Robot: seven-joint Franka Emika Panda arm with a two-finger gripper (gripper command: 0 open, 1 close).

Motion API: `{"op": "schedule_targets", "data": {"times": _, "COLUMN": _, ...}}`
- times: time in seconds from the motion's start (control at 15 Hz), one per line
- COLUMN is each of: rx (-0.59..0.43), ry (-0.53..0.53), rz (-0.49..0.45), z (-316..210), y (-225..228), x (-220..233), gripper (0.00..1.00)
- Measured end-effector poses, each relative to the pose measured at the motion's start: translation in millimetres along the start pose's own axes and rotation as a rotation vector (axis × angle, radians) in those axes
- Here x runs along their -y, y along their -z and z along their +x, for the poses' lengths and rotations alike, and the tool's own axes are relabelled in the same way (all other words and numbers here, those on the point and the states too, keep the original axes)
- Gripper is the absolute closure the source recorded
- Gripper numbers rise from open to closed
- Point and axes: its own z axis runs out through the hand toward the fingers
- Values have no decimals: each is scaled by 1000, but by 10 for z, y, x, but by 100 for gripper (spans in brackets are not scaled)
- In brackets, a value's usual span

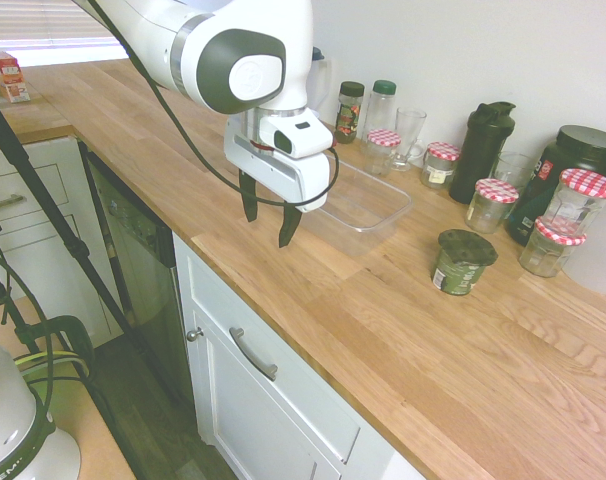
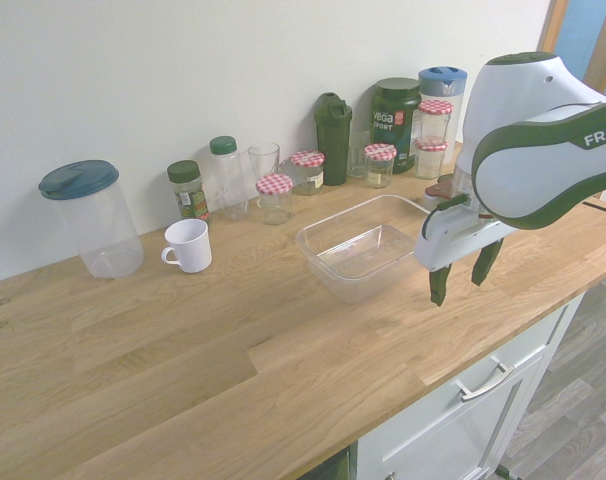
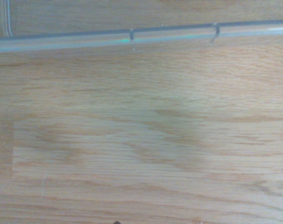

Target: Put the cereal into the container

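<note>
My gripper will bring the whole tub (image 1: 458, 277) up along with the dark lid (image 1: 467, 246), still shut, when I lift, because the lid sits closed around the cereal's rim.
The cereal (image 1: 461, 262), a squat dark-green tub with a wide dark lid, stands upright on the wooden counter, right of the container (image 1: 375, 203). The container is a shallow clear plastic tub with nothing in it. My gripper (image 1: 267, 225) hangs open above the counter just in front of the container's near-left corner, holding nothing, well away from the cereal. From the other side, the gripper (image 2: 461, 282) sits by the container's (image 2: 323, 262) right end, and the arm partly hides the cereal. In the wrist view, bare wood fills the picture, with the container's rim (image 3: 132, 37) across it.
Along the wall stand red-checked-lid jars (image 1: 496, 203), a black shaker bottle (image 1: 483, 150), a big dark tub (image 1: 573, 165), a glass and spice bottles. A white mug (image 2: 189, 244) and a clear lidded pitcher (image 2: 88, 218) stand further along. The counter's front edge (image 1: 283, 325) lies close below the gripper.
</note>
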Motion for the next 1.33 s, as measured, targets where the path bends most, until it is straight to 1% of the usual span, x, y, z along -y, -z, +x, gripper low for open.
{"op": "schedule_targets", "data": {"times": 0.2, "rx": -3, "ry": -2, "rz": 4, "z": 18, "y": -16, "x": 22, "gripper": 0}}
{"op": "schedule_targets", "data": {"times": 0.4, "rx": -39, "ry": -21, "rz": 40, "z": 160, "y": 223, "x": 112, "gripper": 0}}
{"op": "schedule_targets", "data": {"times": 0.6, "rx": -95, "ry": -89, "rz": 70, "z": 572, "y": 607, "x": 87, "gripper": 0}}
{"op": "schedule_targets", "data": {"times": 0.73, "rx": -120, "ry": -140, "rz": 72, "z": 951, "y": 712, "x": 3, "gripper": 0}}
{"op": "schedule_targets", "data": {"times": 1.0, "rx": -130, "ry": -240, "rz": 50, "z": 1606, "y": 639, "x": -254, "gripper": 0}}
{"op": "schedule_targets", "data": {"times": 1.33, "rx": -136, "ry": -322, "rz": 29, "z": 2088, "y": 422, "x": -547, "gripper": 0}}
